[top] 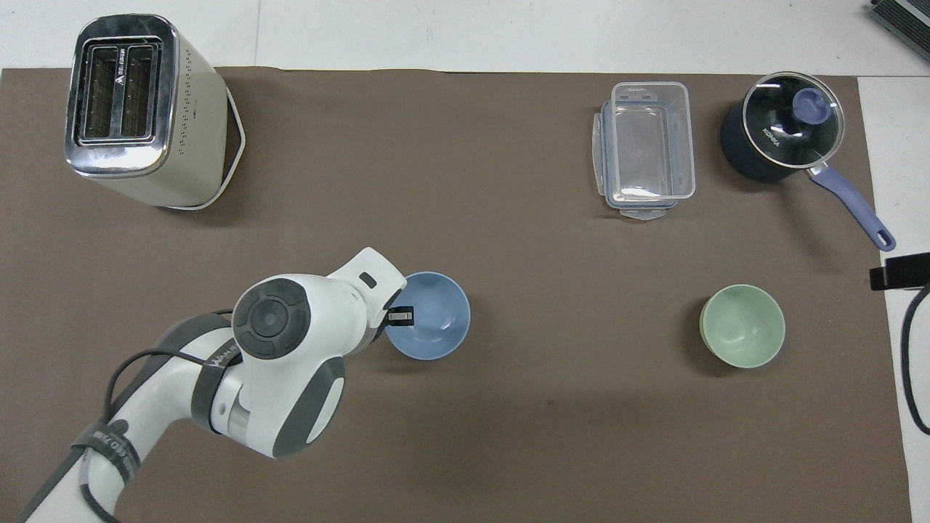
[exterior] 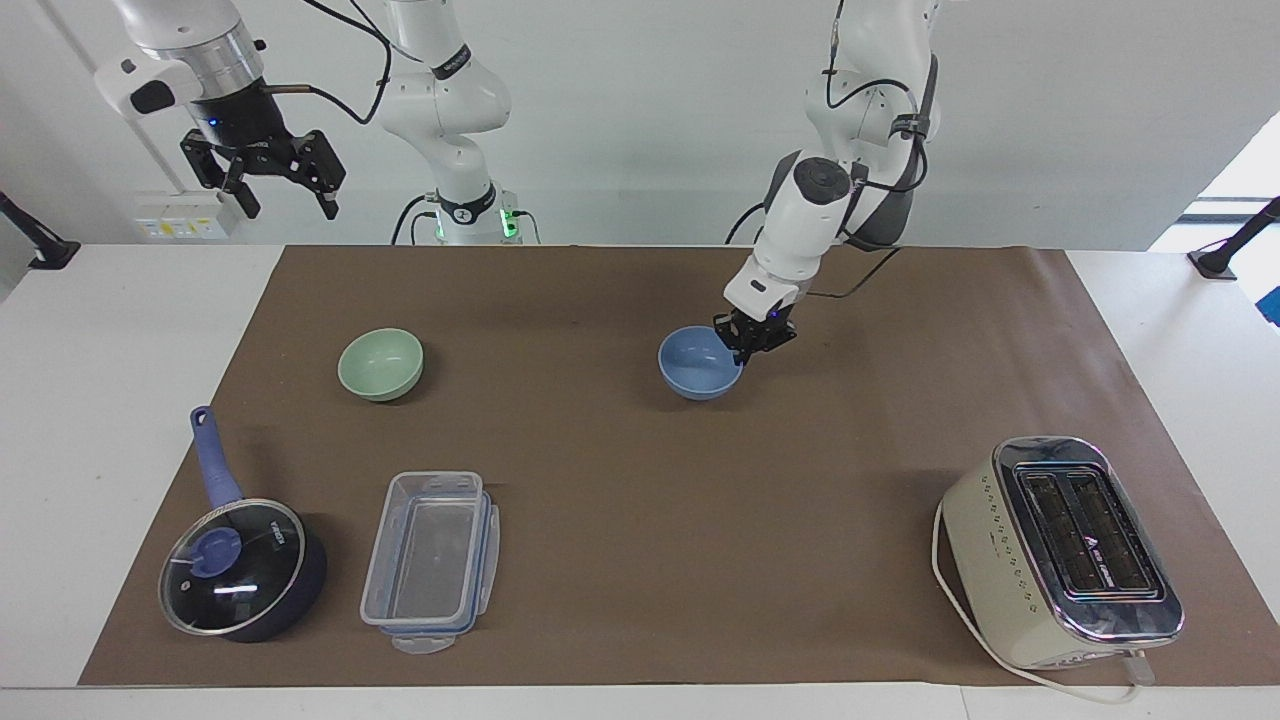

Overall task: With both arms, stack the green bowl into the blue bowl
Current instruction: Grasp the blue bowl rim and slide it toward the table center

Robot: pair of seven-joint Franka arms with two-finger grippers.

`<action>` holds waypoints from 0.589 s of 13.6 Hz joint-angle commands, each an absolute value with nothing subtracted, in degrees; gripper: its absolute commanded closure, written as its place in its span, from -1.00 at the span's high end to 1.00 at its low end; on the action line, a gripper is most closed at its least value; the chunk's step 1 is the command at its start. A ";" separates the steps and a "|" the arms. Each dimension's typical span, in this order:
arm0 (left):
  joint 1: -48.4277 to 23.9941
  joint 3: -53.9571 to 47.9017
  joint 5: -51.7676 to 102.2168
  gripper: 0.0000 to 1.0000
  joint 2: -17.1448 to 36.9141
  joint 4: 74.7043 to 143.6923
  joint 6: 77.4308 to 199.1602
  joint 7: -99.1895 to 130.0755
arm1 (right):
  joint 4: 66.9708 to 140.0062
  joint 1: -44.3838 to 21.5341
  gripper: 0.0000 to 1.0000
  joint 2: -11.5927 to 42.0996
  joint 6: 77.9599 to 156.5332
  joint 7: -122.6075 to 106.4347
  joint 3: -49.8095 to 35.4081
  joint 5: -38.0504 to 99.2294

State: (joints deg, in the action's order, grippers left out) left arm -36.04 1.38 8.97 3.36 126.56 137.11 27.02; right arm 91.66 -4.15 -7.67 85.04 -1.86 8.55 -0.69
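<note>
The blue bowl's rim (top: 468, 315) matches the green bowl's width (top: 742, 326), so the green bowl will hide the blue bowl from above when I stack them.
My left gripper (exterior: 744, 352) (top: 402, 315) is shut on the rim of the blue bowl (exterior: 697, 368) (top: 430, 316), at the side toward the left arm's end, near the middle of the brown mat. The bowl sits low at the mat; I cannot tell whether it touches. The green bowl (exterior: 380, 364) (top: 742, 325) stands upright and empty on the mat toward the right arm's end. My right gripper (exterior: 262, 170) is open and waits high up above the table's edge at the right arm's end, well apart from the green bowl.
A cream toaster (exterior: 1060, 552) (top: 138, 109) stands toward the left arm's end. A clear plastic box (exterior: 430, 560) (top: 645, 150) and a lidded dark saucepan with a blue handle (exterior: 240, 565) (top: 788, 134) lie farther from the robots than the green bowl.
</note>
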 commanded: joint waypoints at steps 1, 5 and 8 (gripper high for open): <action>-38.49 2.46 9.49 -1.00 6.06 126.83 140.89 29.44 | 92.55 -3.52 1.00 -8.44 84.90 -3.43 8.44 -0.18; -38.67 2.55 9.49 0.74 6.94 126.56 140.54 29.80 | 92.55 -3.52 1.00 -8.44 84.99 -3.43 8.44 -0.18; -37.36 2.81 9.14 1.00 6.33 124.72 139.05 28.74 | 93.86 -3.60 1.00 -8.70 85.60 -3.60 8.35 -0.18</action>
